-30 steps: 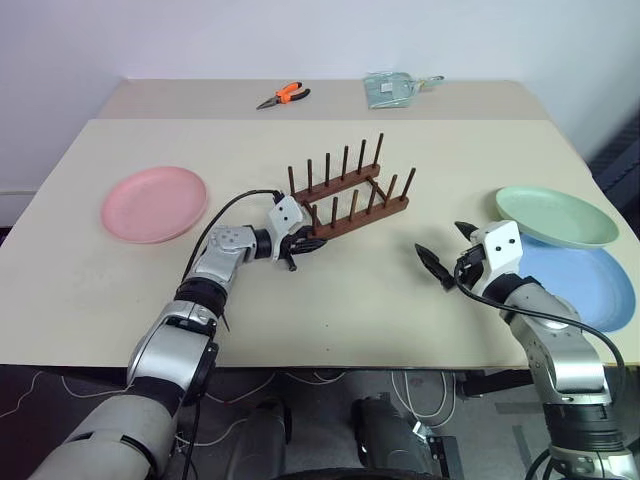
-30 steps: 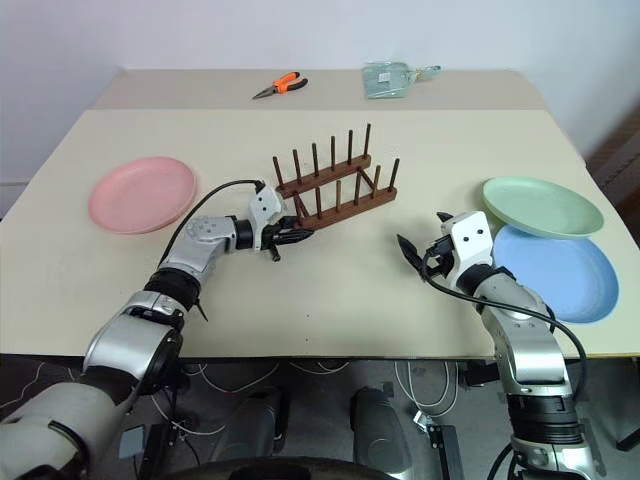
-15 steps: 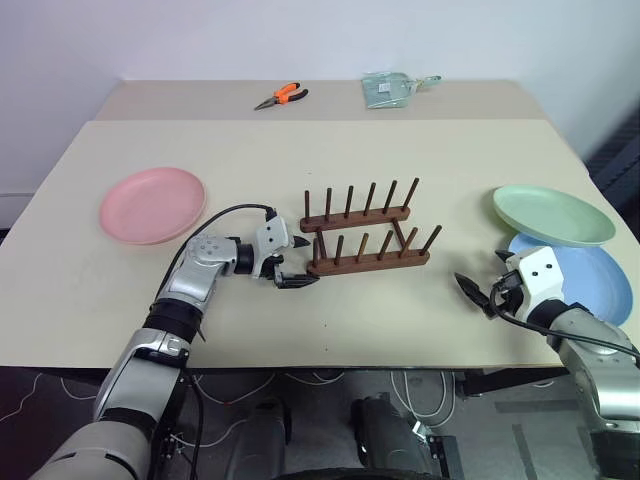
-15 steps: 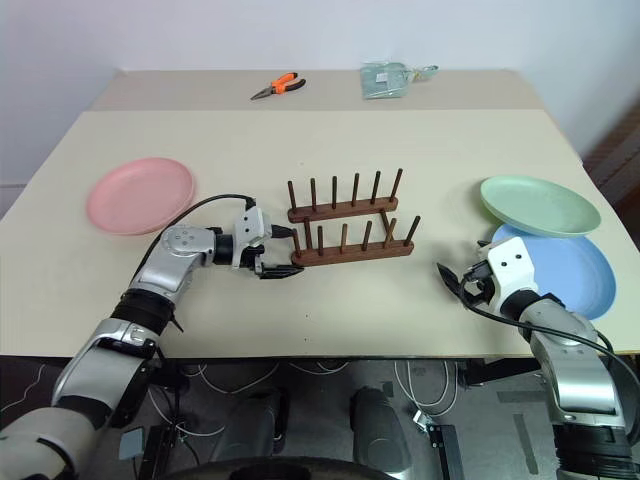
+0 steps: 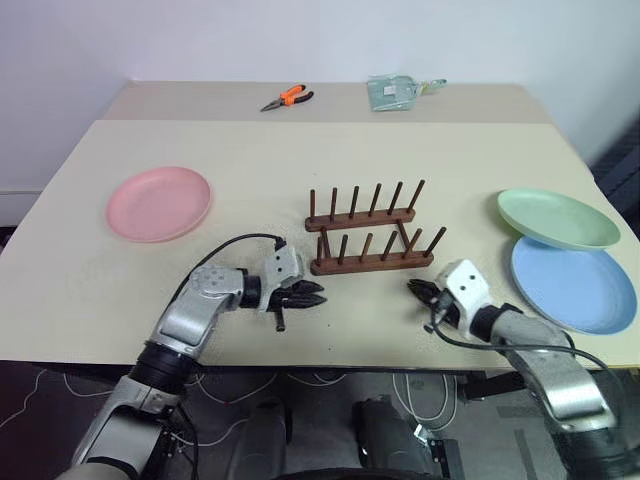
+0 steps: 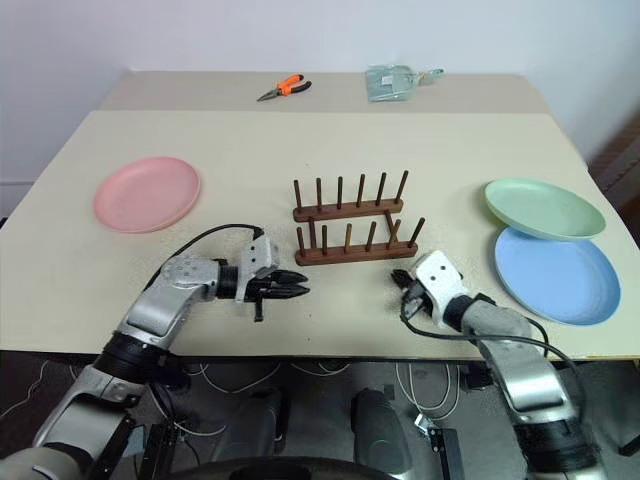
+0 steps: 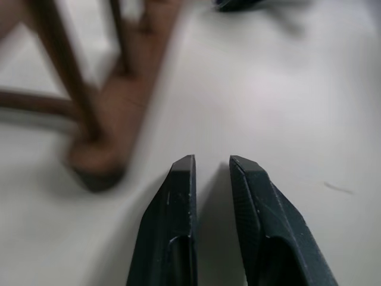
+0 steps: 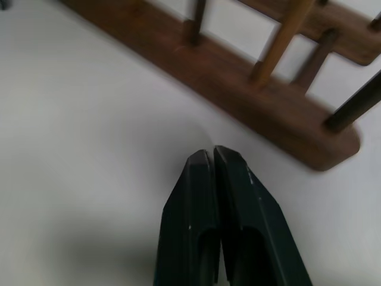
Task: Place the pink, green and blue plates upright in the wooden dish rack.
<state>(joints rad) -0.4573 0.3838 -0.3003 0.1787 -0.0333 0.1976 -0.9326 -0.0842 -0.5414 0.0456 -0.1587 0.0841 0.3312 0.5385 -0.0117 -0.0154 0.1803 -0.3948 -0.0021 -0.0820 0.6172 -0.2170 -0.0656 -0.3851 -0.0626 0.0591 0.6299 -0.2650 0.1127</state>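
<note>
My right gripper is far from the pink plate [image 5: 159, 204], so next my left gripper hands the plate over to my right gripper to stand in the wooden dish rack [image 5: 412, 236].
The wooden dish rack [image 5: 372, 263] stands mid-table with nothing in it, its rails parallel to the table's front edge. The pink plate [image 5: 158, 204] lies flat at the left. At the right, the green plate [image 5: 558, 218] lies overlapping the far rim of the blue plate [image 5: 574, 288]. My left gripper [image 5: 318, 294] rests low on the table just in front of the rack's left end [image 7: 95, 161], fingers nearly together and holding nothing. My right gripper [image 5: 413, 289] is shut and empty, just in front of the rack's right end [image 8: 262, 107].
Orange-handled pliers [image 5: 287, 98] and a clear dustpan [image 5: 395, 90] lie on the far table section. Bare tabletop [image 5: 250, 170] stretches between the pink plate and the rack, and along the front edge between the two grippers.
The rack went from skewed to square with the table edge. My left gripper let go of it, drew back and closed. My right gripper swung left to the rack's right end and shut.
</note>
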